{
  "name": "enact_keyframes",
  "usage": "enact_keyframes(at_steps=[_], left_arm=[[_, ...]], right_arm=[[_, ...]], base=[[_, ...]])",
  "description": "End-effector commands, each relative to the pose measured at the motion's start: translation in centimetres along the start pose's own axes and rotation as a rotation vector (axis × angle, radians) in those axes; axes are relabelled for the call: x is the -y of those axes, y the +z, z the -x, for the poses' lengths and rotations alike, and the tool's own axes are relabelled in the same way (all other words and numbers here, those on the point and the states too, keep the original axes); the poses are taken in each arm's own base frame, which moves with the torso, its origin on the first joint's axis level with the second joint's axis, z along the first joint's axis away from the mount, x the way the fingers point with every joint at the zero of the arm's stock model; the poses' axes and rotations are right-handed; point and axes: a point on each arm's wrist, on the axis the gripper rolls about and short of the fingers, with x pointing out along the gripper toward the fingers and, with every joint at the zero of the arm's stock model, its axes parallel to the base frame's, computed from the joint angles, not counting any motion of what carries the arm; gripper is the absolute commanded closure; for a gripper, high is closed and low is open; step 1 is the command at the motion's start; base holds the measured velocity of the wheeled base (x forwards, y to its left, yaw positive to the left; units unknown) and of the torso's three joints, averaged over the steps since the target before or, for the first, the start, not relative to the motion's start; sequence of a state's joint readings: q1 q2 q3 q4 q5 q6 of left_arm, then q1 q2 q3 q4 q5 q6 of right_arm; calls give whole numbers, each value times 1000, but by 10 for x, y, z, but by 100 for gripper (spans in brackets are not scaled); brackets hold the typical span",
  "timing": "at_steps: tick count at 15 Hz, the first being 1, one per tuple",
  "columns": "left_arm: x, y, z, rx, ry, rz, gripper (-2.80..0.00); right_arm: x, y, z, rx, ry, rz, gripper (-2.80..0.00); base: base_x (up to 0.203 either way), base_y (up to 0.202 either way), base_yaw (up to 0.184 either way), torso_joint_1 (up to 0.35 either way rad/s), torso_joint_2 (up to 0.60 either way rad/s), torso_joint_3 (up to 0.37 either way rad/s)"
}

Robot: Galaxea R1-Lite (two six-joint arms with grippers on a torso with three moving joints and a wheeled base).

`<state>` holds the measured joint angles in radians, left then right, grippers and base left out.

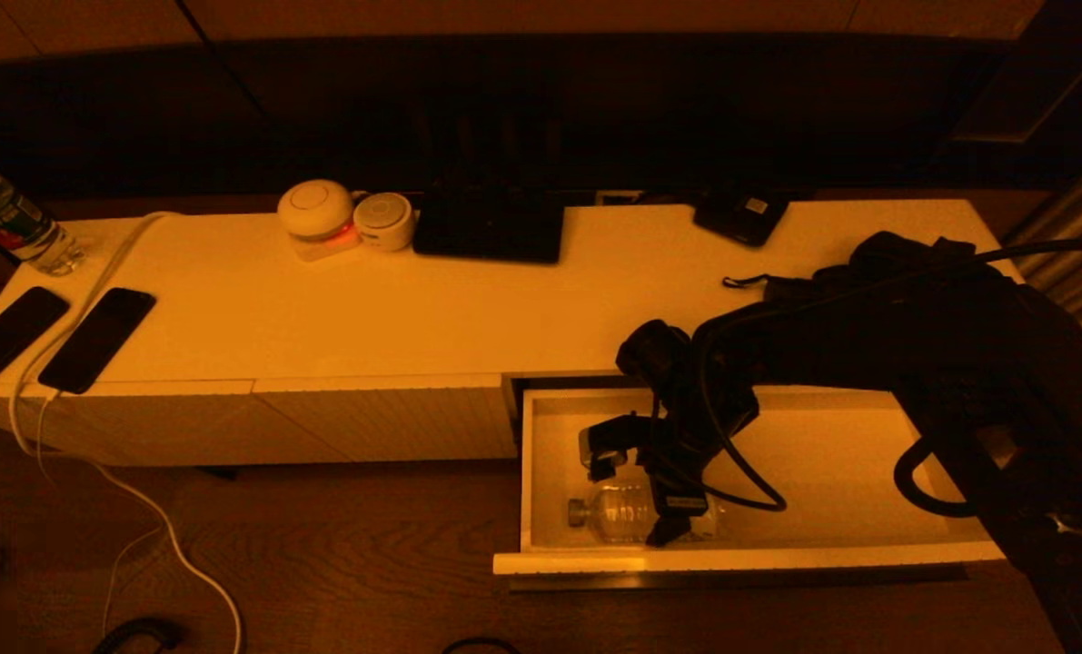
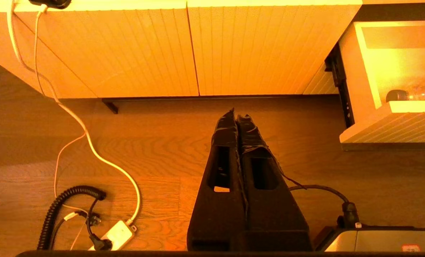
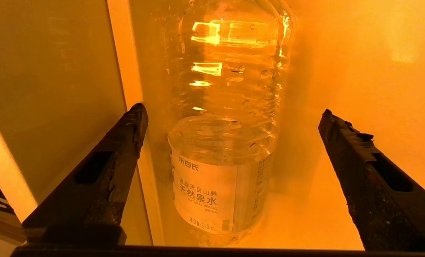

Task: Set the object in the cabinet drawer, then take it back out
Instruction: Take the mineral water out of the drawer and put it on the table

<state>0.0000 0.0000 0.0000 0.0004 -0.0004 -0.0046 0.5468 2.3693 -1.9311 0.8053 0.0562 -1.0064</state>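
Note:
I see that the water bottle's clear ribbed side (image 3: 228, 96) above the label looks thin, so the water bottle will squeeze in at its middle when I grip it and lift it.
The cabinet drawer (image 1: 831, 472) stands pulled out at the cabinet's right end, and its ribbed front (image 2: 387, 125) also shows in the left wrist view. A clear water bottle (image 1: 618, 513) with a white label lies on its side inside, against the front wall, cap to the left. My right gripper (image 1: 672, 522) reaches down into the drawer over the bottle. In the right wrist view the gripper (image 3: 232, 112) is open wide, its fingers apart from the bottle (image 3: 223, 125) on either side, one over the front wall. My left gripper (image 2: 236, 114) hangs shut and empty over the floor.
On the cabinet top (image 1: 468, 309) lie two dark phones (image 1: 95, 338), a second bottle (image 1: 9, 218) at far left, two round white devices (image 1: 318, 213), a black slab (image 1: 491, 227) and a dark bundle (image 1: 877, 263). A white cable (image 2: 87, 139) and a power strip (image 2: 117, 235) lie on the wooden floor.

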Motion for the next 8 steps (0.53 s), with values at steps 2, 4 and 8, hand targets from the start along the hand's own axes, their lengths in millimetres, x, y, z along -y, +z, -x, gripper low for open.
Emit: enact_keyframes(at_steps=[2, 4, 8], left_arm=[[0, 0, 0, 0, 0, 0, 0], [0, 0, 0, 0, 0, 0, 0], [0, 0, 0, 0, 0, 0, 0]], right_arm=[[-1, 0, -4, -7, 13, 6, -280], [-1, 0, -5, -5, 12, 6, -280], [0, -1, -5, -5, 12, 5, -280]], base=[[0, 0, 0, 0, 0, 0], [0, 0, 0, 0, 0, 0], [0, 0, 0, 0, 0, 0]])
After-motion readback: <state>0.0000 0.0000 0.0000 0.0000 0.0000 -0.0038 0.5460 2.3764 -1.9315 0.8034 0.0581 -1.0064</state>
